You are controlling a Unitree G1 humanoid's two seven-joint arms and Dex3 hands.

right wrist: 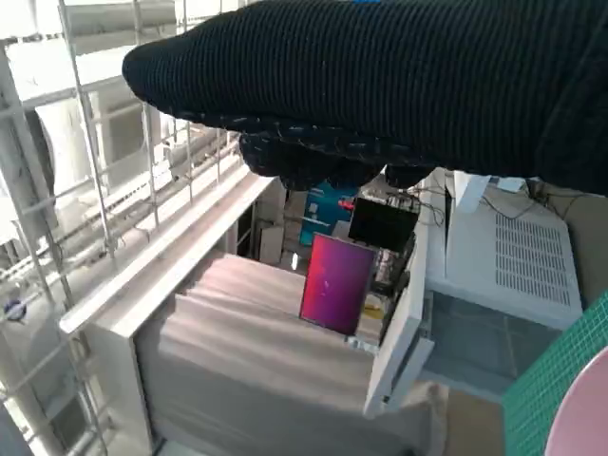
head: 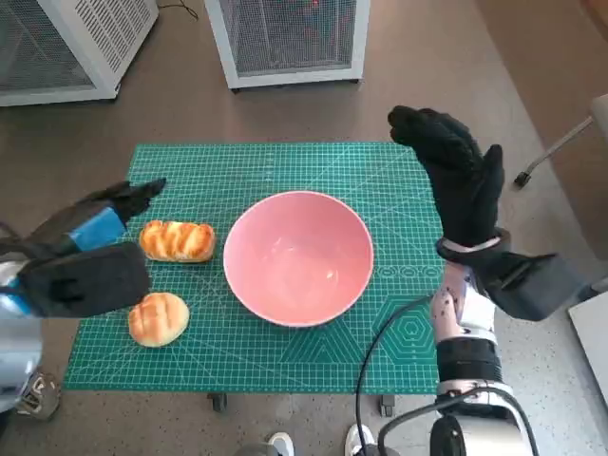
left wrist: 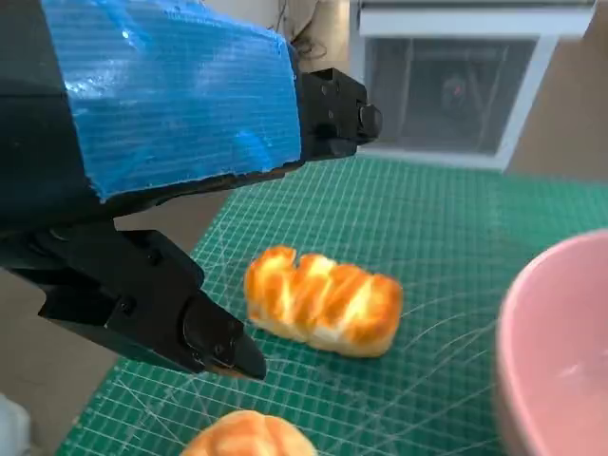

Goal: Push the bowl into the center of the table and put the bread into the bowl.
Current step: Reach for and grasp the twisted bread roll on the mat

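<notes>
My gripper is going to put the bread roll (head: 178, 241) in, and it should lie flat with room for the bun, because the pink bowl's opening (head: 298, 256) is far wider.
A pink bowl (head: 298, 255) sits near the middle of the green cutting mat (head: 285, 171); its rim (left wrist: 560, 332) shows in the left wrist view. A long ridged bread roll (head: 178, 240) (left wrist: 323, 301) lies just left of the bowl. A round bun (head: 159, 318) (left wrist: 249, 437) lies nearer the front left. My left hand (head: 90, 252) (left wrist: 161, 180) hovers open over the mat's left edge, its fingers spread above the long roll, holding nothing. My right hand (head: 456, 176) (right wrist: 380, 85) is raised to the right of the bowl, fingers extended, empty.
Two white mesh-fronted cabinets (head: 285, 38) (head: 66, 43) stand on the floor beyond the table. A chair leg with a castor (head: 556, 147) is at the far right. A black cable (head: 380, 351) runs by my right forearm. Shoes (head: 280, 443) show below the table's front edge.
</notes>
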